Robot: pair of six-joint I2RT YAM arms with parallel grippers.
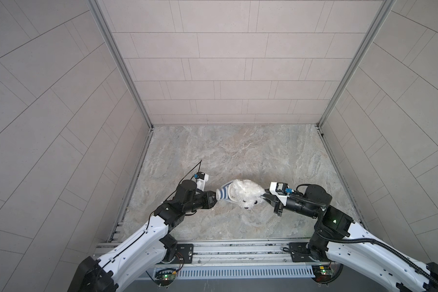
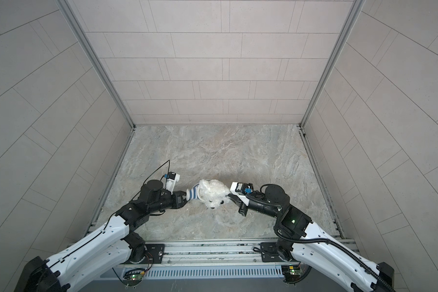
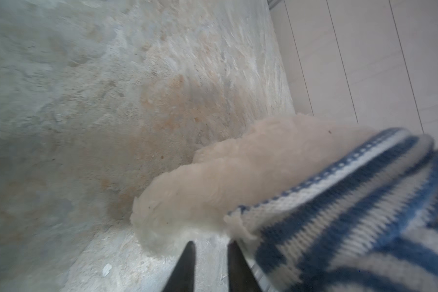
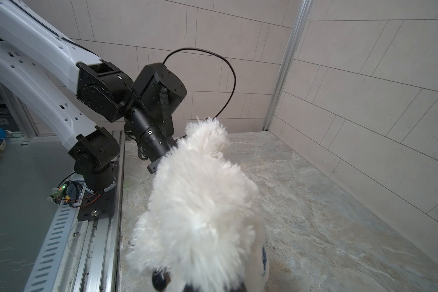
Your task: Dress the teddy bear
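My right gripper is closed on the teddy bear's head [image 4: 209, 209]. Next, my left gripper grabs the head's opposite side [image 4: 206, 138] first, so that my right gripper is free for the shirt.
The teddy bear [image 1: 245, 192] [image 2: 214, 191] is fluffy and white and lies between my two grippers, its dark eyes and nose turned toward the front rail. A navy-and-white striped shirt [image 1: 224, 193] [image 2: 192, 193] [image 3: 352, 215] wraps the end of the bear on my left gripper's side. My left gripper [image 1: 215, 199] [image 3: 211, 249] is open. Bare floor shows between its dark fingers, and the shirt lies right beside one of them. My right gripper [image 1: 264, 197] [image 2: 229, 196] is shut on the fur at the bear's head. In the right wrist view the bear [image 4: 202, 202] hides the jaws.
The marble-patterned floor [image 1: 238, 151] is boxed in by tiled walls at the back and both sides. A metal rail [image 1: 238, 249] runs along the front edge. The left arm [image 4: 137, 101] stands close to the left of the bear.
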